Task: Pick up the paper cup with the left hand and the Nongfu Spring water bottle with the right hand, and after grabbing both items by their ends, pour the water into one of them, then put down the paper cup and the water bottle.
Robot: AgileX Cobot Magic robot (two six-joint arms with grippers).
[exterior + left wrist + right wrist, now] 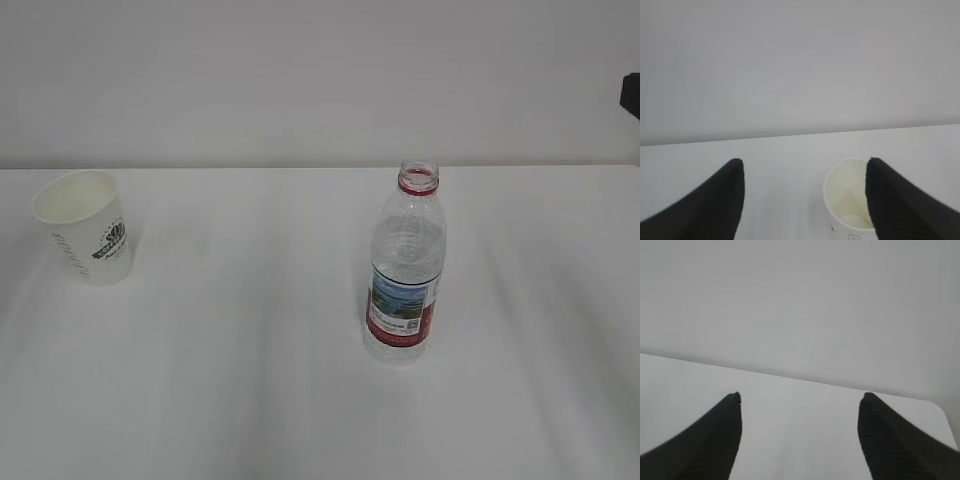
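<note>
The water bottle's narrow opening (419,168) above the red neck ring is uncapped. I expect the water bottle to let out a thin stream when I tip it to pour.
The paper cup (85,226) stands upright at the table's far left, white with a green logo. In the left wrist view the paper cup (847,195) sits low and right of centre, its inside looking dry, partly hidden behind the right finger (900,205). My left gripper (805,161) is open with the paper cup partly in view between its tips. The Nongfu Spring water bottle (405,270) stands upright right of centre, uncapped, with a red neck ring and a red label. Its water level is hard to tell. My right gripper (801,394) is open over bare table; the bottle is out of that view.
The white table (250,380) runs back to a plain grey wall. Its rounded far corner (939,412) shows in the right wrist view. A dark part (630,95) pokes in at the exterior view's right edge. Only the tip of my right gripper shows in the exterior view.
</note>
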